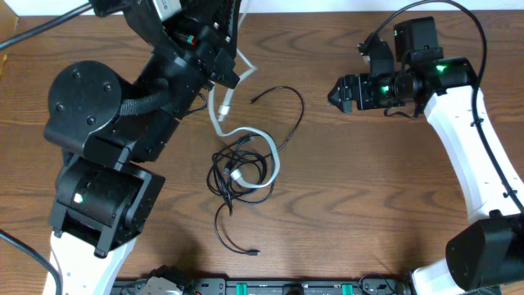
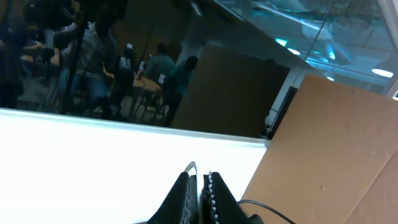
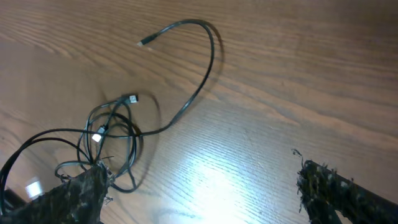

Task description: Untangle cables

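Observation:
The white cable is hanging free above the black cable's coils [image 1: 238, 170], so I should use my left gripper to put it down on the clear wood [image 1: 364, 166] close to my right gripper.
The black cable [image 1: 225, 176] lies tangled in a bundle at the table's middle, and the white cable [image 1: 273, 161] hangs above it. The black cable's long loop arcs up to the right, and another tail runs down toward the front edge. My left gripper [image 1: 228, 79] is lifted above the far side of the bundle and is shut on the white cable, which hangs down from it. In the left wrist view the jaws [image 2: 199, 182] pinch the white cable [image 2: 191, 166]. My right gripper [image 1: 334, 93] is open and empty to the right of the bundle. The right wrist view shows its spread fingers [image 3: 205, 193] and the black cable [image 3: 208, 68].
The brown wooden table [image 1: 377, 197] carries only the cables. The bulky left arm [image 1: 115, 123] covers the left side. The right arm [image 1: 475, 139] runs along the right edge. A black rail [image 1: 270, 287] lies along the front edge.

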`<state>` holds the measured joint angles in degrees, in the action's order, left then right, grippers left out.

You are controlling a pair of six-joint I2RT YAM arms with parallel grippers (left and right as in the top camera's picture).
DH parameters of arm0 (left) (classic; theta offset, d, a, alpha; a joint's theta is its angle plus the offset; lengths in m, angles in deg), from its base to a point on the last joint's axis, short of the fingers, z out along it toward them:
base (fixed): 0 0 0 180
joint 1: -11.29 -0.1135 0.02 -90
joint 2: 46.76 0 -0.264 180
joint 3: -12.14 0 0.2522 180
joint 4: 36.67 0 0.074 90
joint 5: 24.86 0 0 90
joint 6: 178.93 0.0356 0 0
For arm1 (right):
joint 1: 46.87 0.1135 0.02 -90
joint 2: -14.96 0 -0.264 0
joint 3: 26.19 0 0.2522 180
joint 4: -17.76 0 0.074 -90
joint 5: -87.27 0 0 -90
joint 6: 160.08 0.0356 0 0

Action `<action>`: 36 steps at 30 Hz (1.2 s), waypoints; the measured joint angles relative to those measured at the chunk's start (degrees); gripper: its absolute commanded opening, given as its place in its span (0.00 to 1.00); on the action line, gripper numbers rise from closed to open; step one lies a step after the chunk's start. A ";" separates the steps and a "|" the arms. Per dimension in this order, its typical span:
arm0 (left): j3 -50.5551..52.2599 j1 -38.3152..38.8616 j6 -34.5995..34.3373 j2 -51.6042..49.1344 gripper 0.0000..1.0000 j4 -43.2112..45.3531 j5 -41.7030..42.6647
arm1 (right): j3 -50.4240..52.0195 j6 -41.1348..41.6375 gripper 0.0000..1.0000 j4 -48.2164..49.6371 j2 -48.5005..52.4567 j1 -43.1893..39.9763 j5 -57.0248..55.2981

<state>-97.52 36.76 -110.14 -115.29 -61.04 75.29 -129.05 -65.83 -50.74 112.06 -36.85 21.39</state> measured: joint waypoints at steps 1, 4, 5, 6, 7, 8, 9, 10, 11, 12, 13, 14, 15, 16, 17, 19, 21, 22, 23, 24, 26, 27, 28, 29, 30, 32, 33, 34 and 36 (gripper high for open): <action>-0.02 0.00 0.00 0.00 0.07 0.17 0.02 | 0.00 0.00 0.96 0.26 0.00 0.28 0.00; -0.02 0.00 0.00 0.02 0.07 1.84 0.00 | 0.00 0.00 0.96 0.79 0.00 1.49 0.13; -0.02 0.00 0.00 0.02 0.07 2.71 0.00 | 0.00 0.00 0.96 0.92 0.00 1.77 0.20; 0.02 0.00 -0.02 0.00 0.07 3.85 0.02 | 0.00 0.00 0.96 1.01 0.00 2.12 0.24; 0.02 0.00 -0.02 0.00 0.07 5.46 0.02 | 0.00 0.00 0.96 1.11 0.00 2.23 0.26; 0.02 0.00 -0.20 0.02 0.07 6.51 0.00 | 0.00 0.00 0.96 1.16 0.02 2.34 0.33; 0.02 0.00 -0.46 0.09 0.07 7.43 0.00 | 0.00 0.00 0.96 1.20 0.00 2.34 0.35; 0.02 0.02 -1.07 0.13 0.07 8.26 0.00 | 0.00 0.00 0.97 1.27 0.00 2.34 0.35; 0.02 0.02 -1.57 0.15 0.07 8.98 0.00 | 0.00 0.00 0.97 1.36 0.02 2.34 0.35; 0.02 0.00 -2.21 0.15 0.07 9.97 0.00 | 0.00 0.00 0.97 1.38 0.00 2.34 0.33; 0.04 0.00 -2.89 0.15 0.07 10.86 0.00 | 0.00 0.00 0.96 1.49 0.02 2.34 0.31; 0.04 0.00 -3.52 0.15 0.07 11.91 0.02 | 0.00 0.00 0.96 1.51 0.00 2.34 0.33; 0.04 0.02 -5.11 0.17 0.07 13.79 0.00 | 0.00 0.00 0.97 1.51 0.00 2.34 0.28; 0.04 0.00 -5.81 0.20 0.07 14.29 0.02 | 0.00 0.00 0.96 1.51 0.02 2.34 0.24; 0.07 0.00 -6.45 0.22 0.07 15.37 0.04 | 0.00 0.00 0.97 1.49 0.02 2.34 0.22; 0.07 0.00 -7.87 0.22 0.07 17.40 0.17 | 0.00 0.00 0.97 1.53 0.02 2.34 0.07; 0.07 0.02 -8.90 0.31 0.07 18.67 0.61 | 0.00 0.00 0.97 1.53 0.02 2.34 -0.02; 0.07 0.00 -9.25 0.42 0.07 18.62 1.11 | 0.00 0.00 0.97 1.53 0.00 2.34 -0.11; 0.07 0.00 -9.46 0.44 0.07 18.36 1.57 | 0.00 0.00 0.97 1.53 0.02 2.34 -0.13; 0.02 0.00 -9.68 0.50 0.07 17.00 1.95 | 0.00 0.00 0.97 1.55 0.02 2.34 -0.31; 0.00 0.00 -9.84 0.61 0.07 12.26 2.64 | 0.00 -0.02 0.97 1.57 0.02 2.34 -0.87; -0.13 0.00 -9.33 0.55 0.07 9.22 2.93 | 0.00 0.00 0.97 1.55 0.02 2.34 -1.22; -0.09 0.00 -8.61 0.55 0.07 6.49 3.08 | 0.00 0.00 0.97 1.60 0.02 2.34 -1.44; -0.02 0.00 -7.82 0.44 0.07 4.35 3.10 | 0.00 -0.02 0.97 1.53 0.02 2.34 -1.73; 0.00 0.00 -6.71 0.24 0.07 1.70 3.28 | 0.00 -0.02 0.96 1.64 0.02 2.34 -1.99; 0.04 0.00 -5.25 -0.20 0.07 -0.39 3.34 | 0.00 -0.04 0.97 1.73 0.02 2.34 -2.08; 0.04 0.00 -4.59 -0.39 0.07 -1.01 3.45 | 0.00 -0.04 0.98 2.14 0.02 2.34 -1.92; 0.07 0.02 -4.15 -0.55 0.07 -0.92 3.45 | 0.00 -0.07 0.98 2.49 0.02 2.34 -1.73; 0.07 0.00 -3.61 -0.74 0.07 0.35 3.48 | 0.00 -0.20 0.98 4.11 0.02 2.34 -0.42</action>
<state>-97.46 36.76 -113.75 -116.03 -60.69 78.77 -129.05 -66.03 -46.63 112.08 -34.51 20.98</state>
